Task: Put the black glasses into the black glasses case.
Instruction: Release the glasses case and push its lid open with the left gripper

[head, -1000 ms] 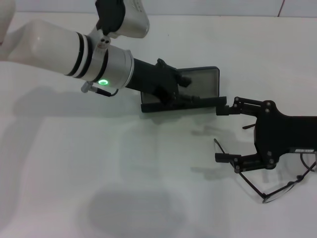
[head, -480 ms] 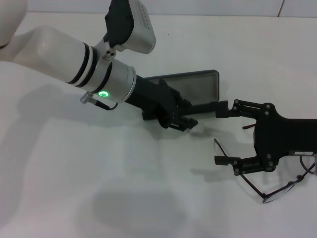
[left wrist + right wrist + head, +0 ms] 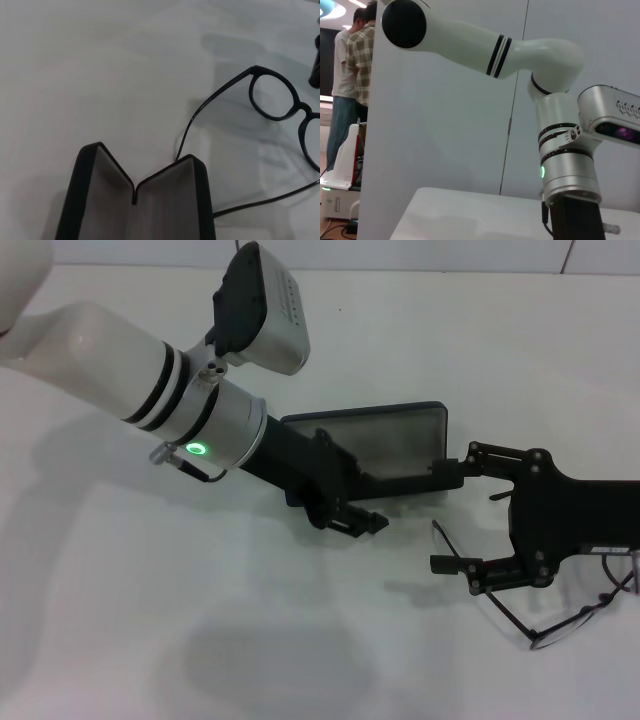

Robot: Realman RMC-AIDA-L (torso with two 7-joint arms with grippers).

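The black glasses case's end (image 3: 440, 478) leaves little room for my right gripper's finger next to the unfolded glasses, so my left gripper should pull the case back toward the table's far edge (image 3: 395, 330).
The black glasses case (image 3: 400, 435) lies open mid-table and shows its grey lining. In the left wrist view the black glasses case (image 3: 170, 205) appears end-on as a V. My left gripper (image 3: 350, 505) sits at the case's left front, overlapping it. The black glasses (image 3: 553, 637) lie unfolded on the table at the right, partly hidden under my right arm. The left wrist view shows the black glasses (image 3: 303, 107) just beyond the case. My right gripper (image 3: 447, 520) hovers open over the near temple arm, holding nothing, with one finger close to the case's right end.
The bare white table (image 3: 200, 590) stretches to the left and front. My left arm crosses from the upper left. In the right wrist view, people (image 3: 350, 75) stand far behind a partition.
My left arm has drawn back toward the front. The case lid still stands open, and the case has slid a little forward. My right gripper has barely moved.
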